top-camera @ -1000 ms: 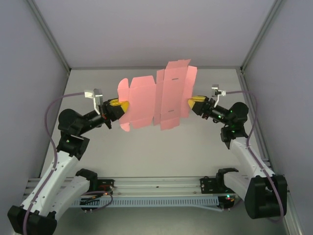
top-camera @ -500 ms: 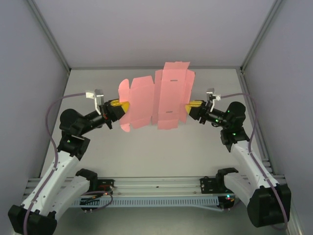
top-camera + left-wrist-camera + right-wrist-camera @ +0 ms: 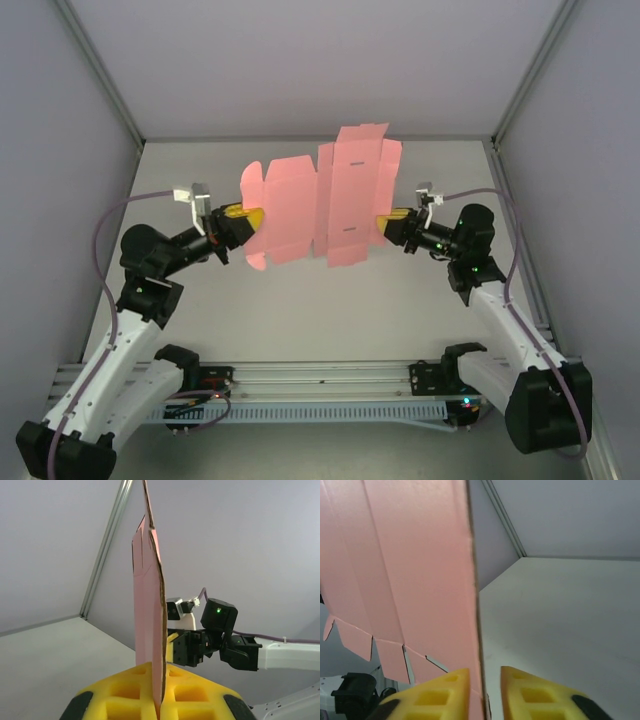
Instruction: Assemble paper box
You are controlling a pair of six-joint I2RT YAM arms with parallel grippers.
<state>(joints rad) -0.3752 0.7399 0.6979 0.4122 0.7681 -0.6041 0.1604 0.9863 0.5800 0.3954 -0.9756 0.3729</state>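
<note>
Next, my right gripper takes hold of the opposite edge [image 3: 391, 203], turns the sheet and puts it down, because the sheet hangs crosswise with its rounded flap [image 3: 253, 186] in my left gripper.
The paper box is a flat pink die-cut sheet [image 3: 320, 200] with flaps, held upright in the air above the table. My left gripper [image 3: 250, 215] is shut on its left edge. In the left wrist view the yellow pads [image 3: 125, 697] pinch the sheet [image 3: 147, 605] edge-on at my left gripper [image 3: 162, 702]. My right gripper [image 3: 383, 221] is at the sheet's right edge and open. In the right wrist view the sheet [image 3: 410, 570] lies against the left pad [image 3: 437, 695], with a gap to the right pad [image 3: 535, 692] of my right gripper [image 3: 485, 674].
The white table [image 3: 320, 300] lies below the sheet, enclosed by grey walls and metal corner posts [image 3: 100, 70]. A rail with cabling [image 3: 320, 385] runs along the near edge between the arm bases. My right arm [image 3: 235, 645] is across from my left wrist.
My right gripper has moved left and slightly down along the sheet's right edge. The sheet has shifted a little; my left gripper holds still.
</note>
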